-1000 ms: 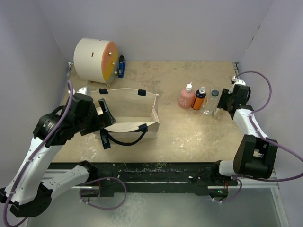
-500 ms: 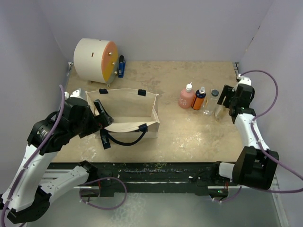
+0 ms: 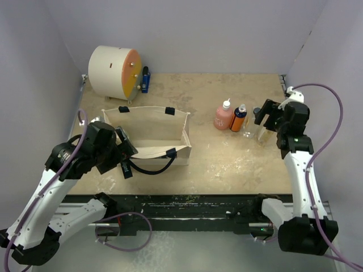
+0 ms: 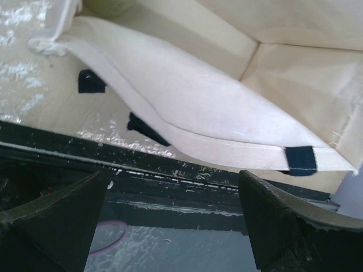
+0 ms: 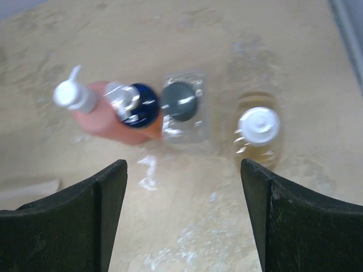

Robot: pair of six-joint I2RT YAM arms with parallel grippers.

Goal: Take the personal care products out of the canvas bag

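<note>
The canvas bag's front rim point(image 3: 152, 153) is sagging loosely. My left gripper should pinch the front corner and keep the bag open before my right gripper reaches in.
The cream canvas bag point(image 3: 148, 133) stands open at the table's left, its navy strap point(image 3: 148, 168) hanging over the front. My left gripper point(image 3: 122, 149) hovers open by the bag's front left corner. In its wrist view the sagging bag rim point(image 4: 227, 127) lies above my open left gripper point(image 4: 173, 190), which holds nothing. Four personal care products stand in a row at the right: a pink bottle point(image 5: 99, 119), an orange bottle point(image 5: 139, 106), a clear bottle point(image 5: 181, 105) and a yellowish bottle point(image 5: 258, 129) about as big as the clear one. My right gripper point(image 5: 182, 170) hangs open above them, empty.
A big white drum with an orange face point(image 3: 113, 71) and a small blue item point(image 3: 146, 79) stand at the back left. Grey walls close in the table on three sides. The black rail point(image 4: 170, 170) runs along the near edge below the bag.
My right gripper has opened, let go of the yellowish bottle and lifted away from the row. My left arm has barely moved and stays at the bag's front left corner.
</note>
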